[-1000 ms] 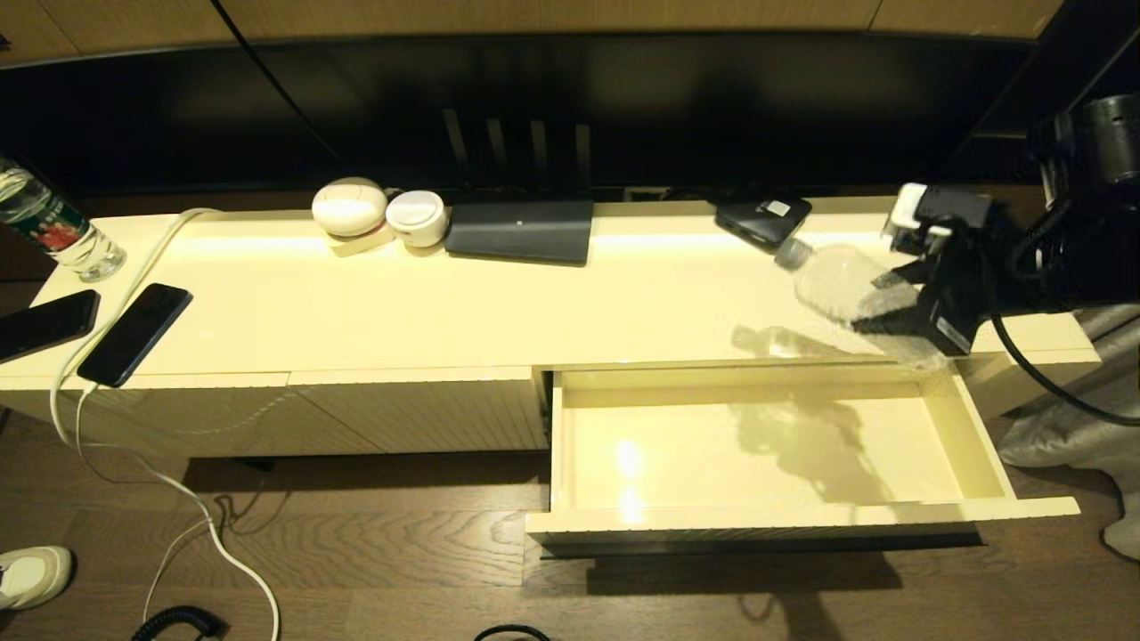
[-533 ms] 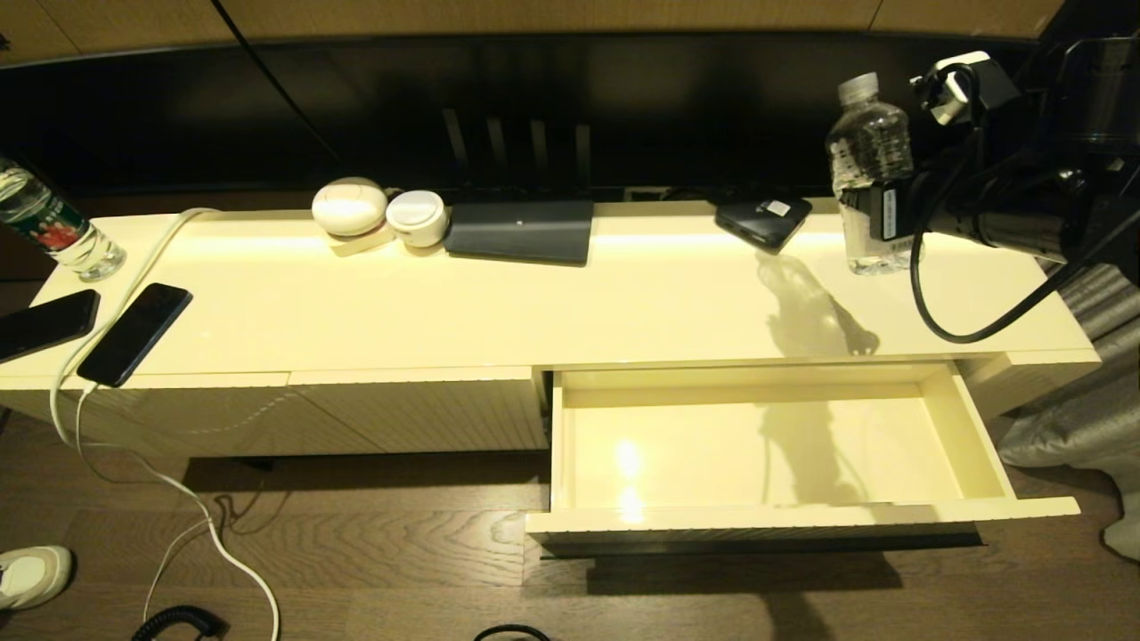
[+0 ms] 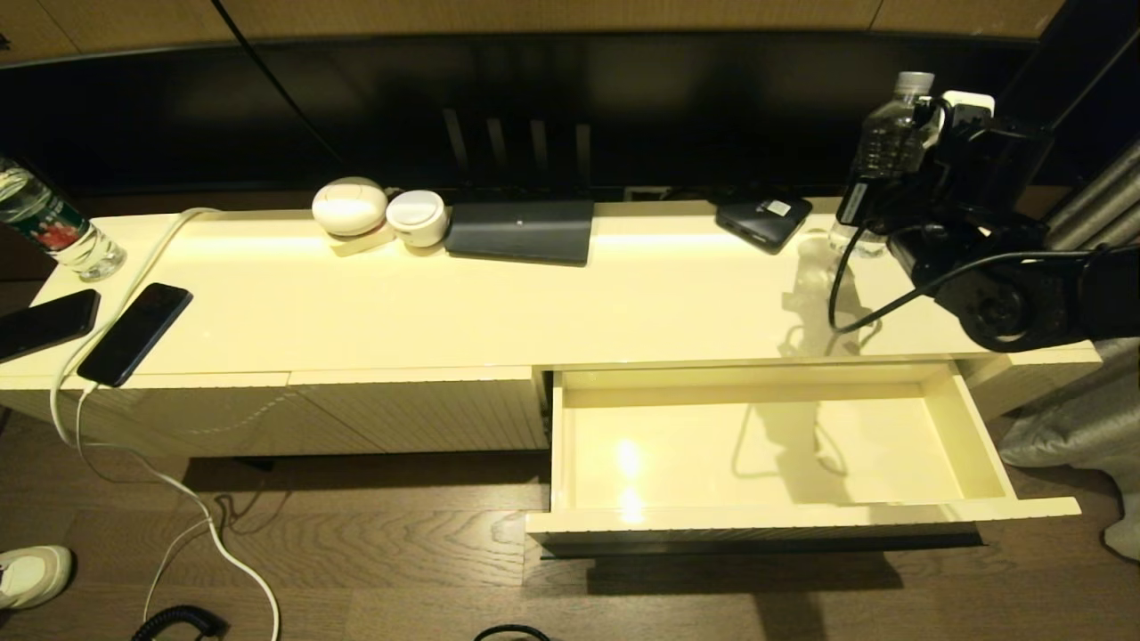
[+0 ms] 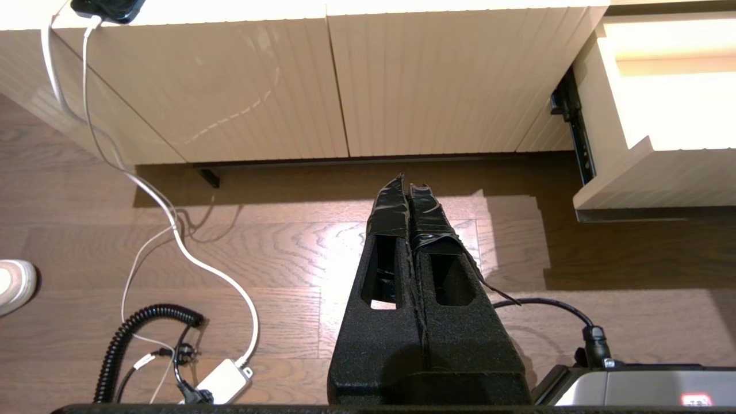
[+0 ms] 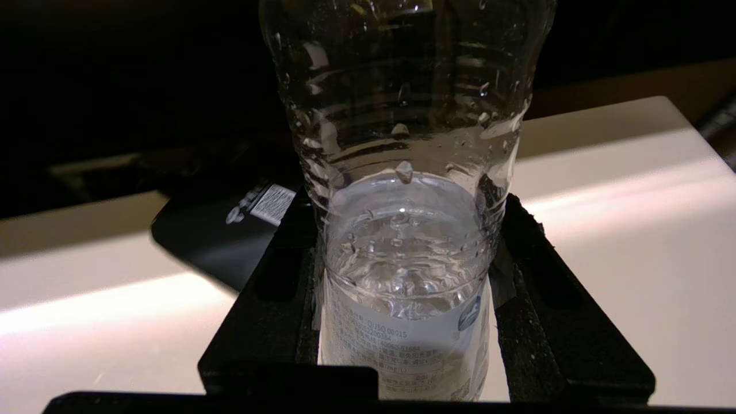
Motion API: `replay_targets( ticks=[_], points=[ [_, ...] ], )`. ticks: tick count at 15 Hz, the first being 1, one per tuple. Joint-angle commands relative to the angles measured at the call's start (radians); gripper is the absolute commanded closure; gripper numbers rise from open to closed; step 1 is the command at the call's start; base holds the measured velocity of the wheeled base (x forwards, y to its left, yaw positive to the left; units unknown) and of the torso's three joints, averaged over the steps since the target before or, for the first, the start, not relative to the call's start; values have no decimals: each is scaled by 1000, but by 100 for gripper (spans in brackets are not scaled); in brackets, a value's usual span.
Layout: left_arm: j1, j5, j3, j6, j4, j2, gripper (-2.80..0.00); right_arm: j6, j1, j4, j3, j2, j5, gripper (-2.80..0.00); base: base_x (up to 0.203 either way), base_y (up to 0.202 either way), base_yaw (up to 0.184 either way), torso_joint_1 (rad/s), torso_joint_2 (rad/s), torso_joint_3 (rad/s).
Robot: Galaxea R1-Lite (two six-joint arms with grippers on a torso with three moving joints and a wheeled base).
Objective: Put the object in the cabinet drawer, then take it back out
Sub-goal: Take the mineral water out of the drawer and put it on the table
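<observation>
My right gripper should go on moving the clear bottle [image 3: 874,160] down until the bottle's base rests on open cabinet top [image 3: 834,294] beside the black device, then let go. The bottle is upright above that spot.
The clear ribbed bottle [image 3: 889,142] with a white cap stands upright at the back right of the cabinet top, partly filled with water. My right gripper [image 3: 868,198] is shut on its lower body from the right. In the right wrist view the black fingers [image 5: 276,276] press both sides of the bottle [image 5: 402,172], which bears a pale printed band low down. Whether its base touches the top is unclear. The drawer [image 3: 802,516] is pulled out, with nothing inside. My left gripper [image 4: 407,187] hangs shut over the wooden floor, before the ribbed front panels.
A black device [image 3: 763,220] lies just left of the bottle. A dark flat box [image 3: 521,230] and two white round things [image 3: 349,206] sit along the back. A labelled bottle [image 3: 53,231], two phones [image 3: 134,334] and a white cable [image 3: 178,499] are at the left end.
The bottle was tilted low over the drawer's back edge. My right gripper has lifted it, turned it upright and carried it to the back right of the cabinet top.
</observation>
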Motion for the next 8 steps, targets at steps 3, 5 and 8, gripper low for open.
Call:
replay_targets(
  ticks=[3, 5, 8],
  points=[
    [0, 0, 3, 0, -1, 0, 0, 8, 7, -382, 47, 186, -114, 0, 0, 0, 0, 0, 0, 0],
    [0, 0, 2, 0, -1, 0, 0, 4, 10, -509, 83, 228, -151, 0, 0, 0, 0, 0, 0, 0],
    [0, -1, 2, 0, -1, 0, 0, -4, 24, -596, 91, 271, -165, 0, 0, 0, 0, 0, 0, 0]
  ],
)
